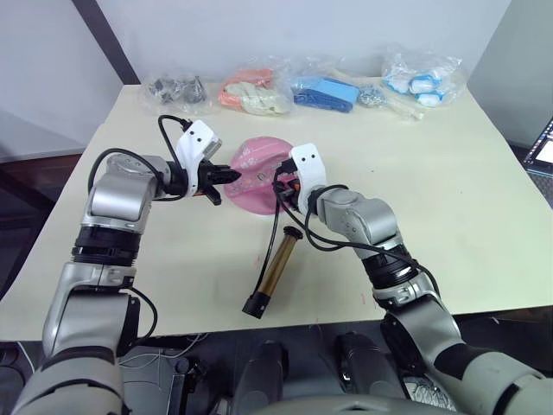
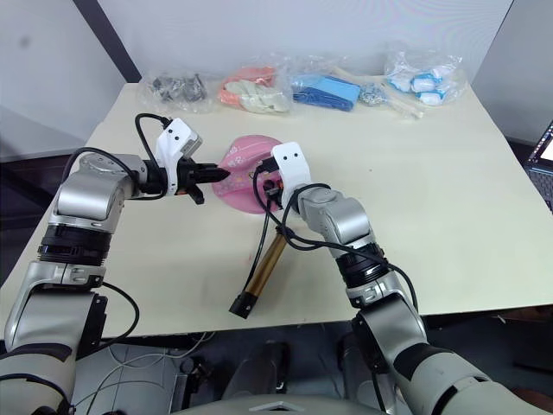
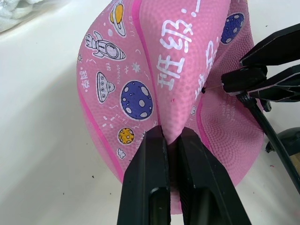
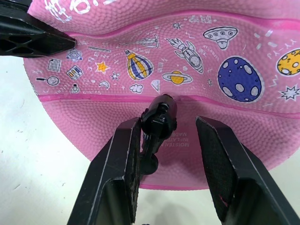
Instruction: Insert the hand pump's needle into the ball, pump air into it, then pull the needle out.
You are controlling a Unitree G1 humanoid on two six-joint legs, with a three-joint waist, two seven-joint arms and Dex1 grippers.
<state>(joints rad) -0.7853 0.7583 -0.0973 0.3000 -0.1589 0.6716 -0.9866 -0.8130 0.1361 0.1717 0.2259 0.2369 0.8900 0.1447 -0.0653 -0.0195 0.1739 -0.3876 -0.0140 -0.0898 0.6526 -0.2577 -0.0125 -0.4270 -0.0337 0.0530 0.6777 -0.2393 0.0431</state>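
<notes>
The pink seams point(image 4: 187, 15) run in waves across the sagging ball, so the skin point(image 4: 180, 108) around the needle's black fitting will sink inward when the robot pushes the needle in.
The ball point(image 1: 259, 164) is pink, printed with planets and rockets, and lies sagging mid-table. My left gripper point(image 3: 169, 133) is shut on a raised fold of the ball point(image 3: 178, 56) at its left side. My right gripper point(image 4: 168, 124) stands open at the ball's near right edge, with the needle's black fitting point(image 4: 159, 119) between its fingers, resting against one of them. The thin needle point(image 3: 214, 87) is stuck into the ball's valve. The hand pump point(image 1: 278, 264), brass with black caps, lies on the table in front of the ball, its hose point(image 1: 272, 233) running up to the fitting.
Several clear bags of items line the table's point(image 1: 449, 173) far edge: dark parts point(image 1: 177, 89), orange and white pieces point(image 1: 255, 91), blue pieces point(image 1: 327, 91), and blue-white pieces point(image 1: 421, 79). A screen edge point(image 1: 543, 151) shows at the far right.
</notes>
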